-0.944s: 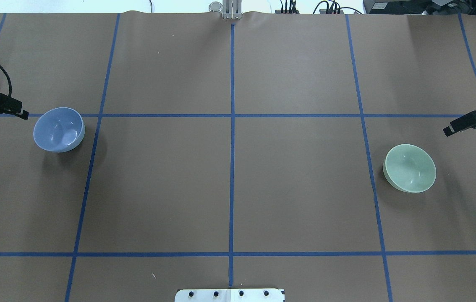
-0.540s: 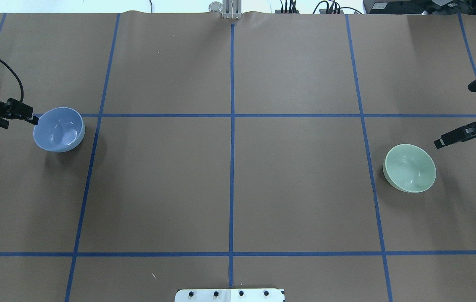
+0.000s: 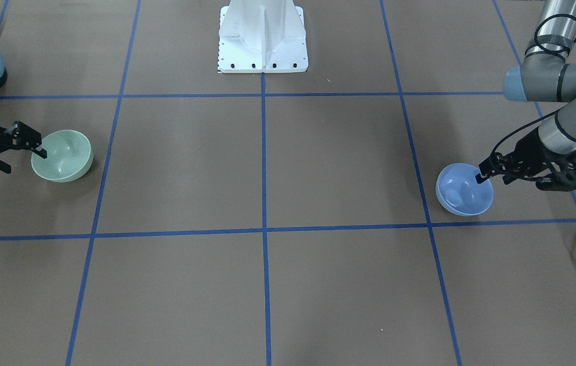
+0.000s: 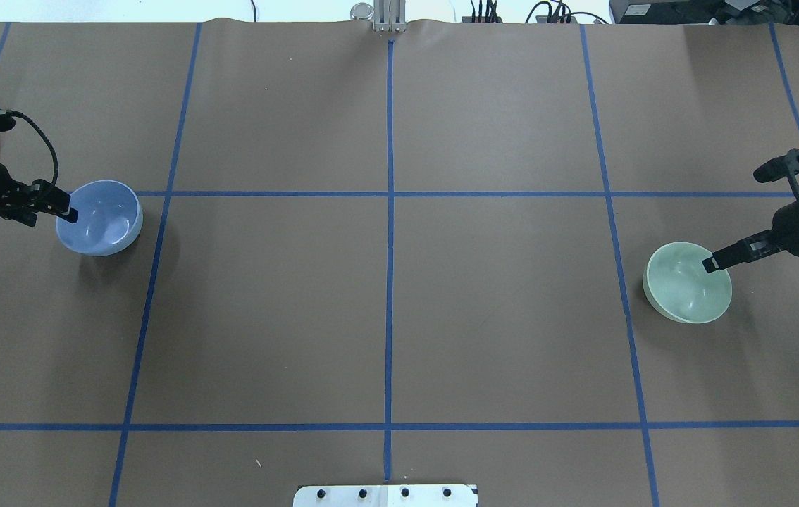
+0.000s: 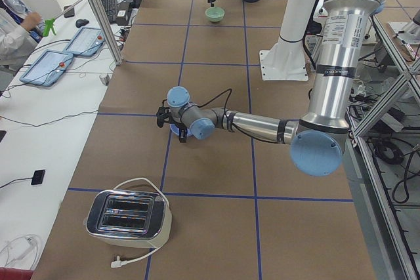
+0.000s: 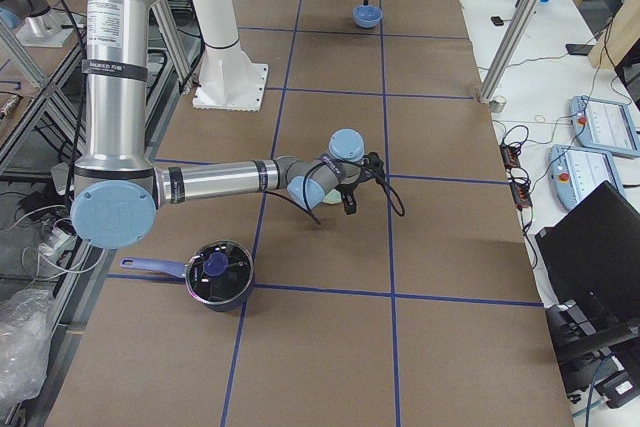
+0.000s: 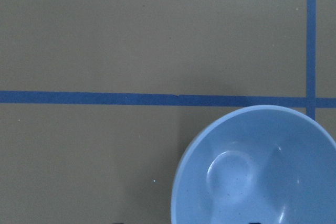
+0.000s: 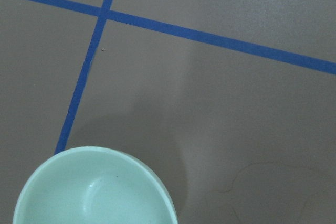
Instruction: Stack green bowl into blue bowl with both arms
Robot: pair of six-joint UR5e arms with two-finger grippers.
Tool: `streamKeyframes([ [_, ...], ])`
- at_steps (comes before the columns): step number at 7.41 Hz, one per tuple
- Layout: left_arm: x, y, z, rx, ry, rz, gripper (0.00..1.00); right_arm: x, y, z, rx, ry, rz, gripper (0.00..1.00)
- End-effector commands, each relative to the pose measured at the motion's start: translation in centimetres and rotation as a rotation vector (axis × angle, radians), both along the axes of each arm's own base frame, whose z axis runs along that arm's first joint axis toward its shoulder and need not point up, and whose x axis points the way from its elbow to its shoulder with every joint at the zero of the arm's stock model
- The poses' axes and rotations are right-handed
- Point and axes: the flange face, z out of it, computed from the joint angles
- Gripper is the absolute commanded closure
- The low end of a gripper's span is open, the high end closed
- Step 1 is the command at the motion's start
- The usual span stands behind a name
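Both bowls look about the same width. The green bowl [image 3: 63, 156] will nest with its rim higher than the blue bowl's rim [image 3: 457, 163] when I stack it.
The blue bowl [image 4: 100, 218] stands upright at the table's left in the top view, at the right in the front view [image 3: 463, 192], and is also in the left wrist view [image 7: 257, 169]. My left gripper [image 4: 48, 217] is open at its outer rim, with one finger [image 3: 481, 177] over the inside and the other outside. The green bowl [image 4: 685, 285] stands upright at the table's right, at the left in the front view [image 3: 64, 155], and also in the right wrist view [image 8: 94, 190]. My right gripper [image 3: 24, 160] is open across its outer rim, with one finger [image 4: 713, 263] over the inside. Neither bowl is gripped.
The white stand [image 3: 262, 35] is at the robot's side of the table, in the middle. A toaster [image 5: 128, 221] with a white cable stands beyond the blue bowl at the left end. A dark lidded pot [image 6: 218, 275] sits near the green bowl at the right end.
Both grippers have moved inward from the table's ends to their bowls and now straddle the rims. The bowls have not moved.
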Motion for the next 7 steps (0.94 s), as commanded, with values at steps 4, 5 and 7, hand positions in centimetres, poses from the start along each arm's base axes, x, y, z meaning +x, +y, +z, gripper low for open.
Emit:
streamKeyframes([
  [4,1.2,0.4,1.8,0.008,0.006,0.02,0.4,-2.5,0.8,0.0,0.025,0.016,-0.035,0.12],
  [5,1.4,0.5,1.8,0.008,0.004,0.024,0.53,-2.7,0.9,0.0,0.026,0.017,-0.037,0.17],
  [7,1.5,0.6,1.8,0.01,0.007,0.025,0.72,-2.9,0.7,0.7,0.026,0.023,-0.045,0.26],
])
